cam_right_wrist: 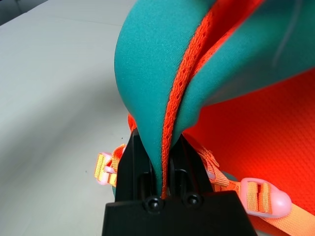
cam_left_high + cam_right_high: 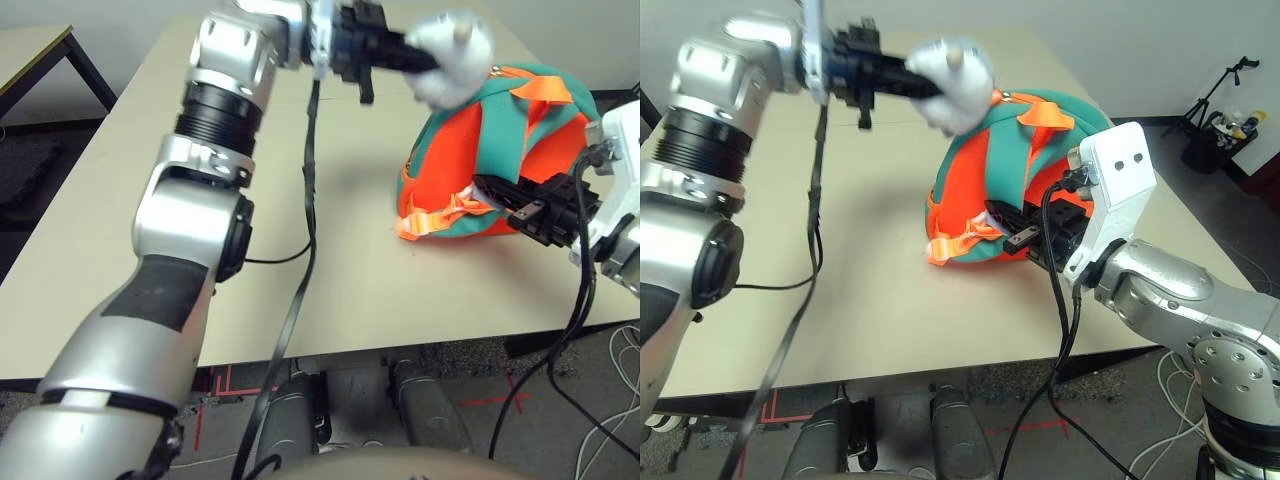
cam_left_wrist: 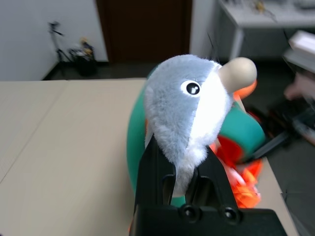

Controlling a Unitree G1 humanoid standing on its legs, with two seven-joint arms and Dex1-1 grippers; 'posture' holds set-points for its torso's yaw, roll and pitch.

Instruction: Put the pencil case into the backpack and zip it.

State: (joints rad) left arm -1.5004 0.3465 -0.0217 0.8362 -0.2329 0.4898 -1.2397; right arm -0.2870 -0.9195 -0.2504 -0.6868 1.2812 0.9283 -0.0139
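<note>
Next, my left gripper pulls the dolphin down along the backpack's side (image 2: 409, 163), because the plush dolphin's zipper slider (image 2: 495, 71) is at the top of the backpack, where the zipper bends downward.
The orange and teal backpack (image 2: 500, 170) sits on the table's right side. Its grey-white plush dolphin (image 2: 452, 55) is lifted above the backpack's top, and my left gripper (image 2: 425, 62) is shut on it; the left wrist view shows the dolphin (image 3: 189, 105) pinched between the black fingers (image 3: 152, 167). My right gripper (image 2: 505, 200) is at the backpack's near right side, shut on a teal padded strap (image 1: 162, 73) with orange mesh lining. An orange webbing strap with buckles (image 1: 256, 196) hangs below it. The pencil case is out of view.
A beige table (image 2: 350, 290) carries the backpack; its front edge runs close to my body. A black cable (image 2: 308, 200) hangs from my left arm across the table. A tripod and clutter (image 2: 1215, 100) stand on the floor at the far right.
</note>
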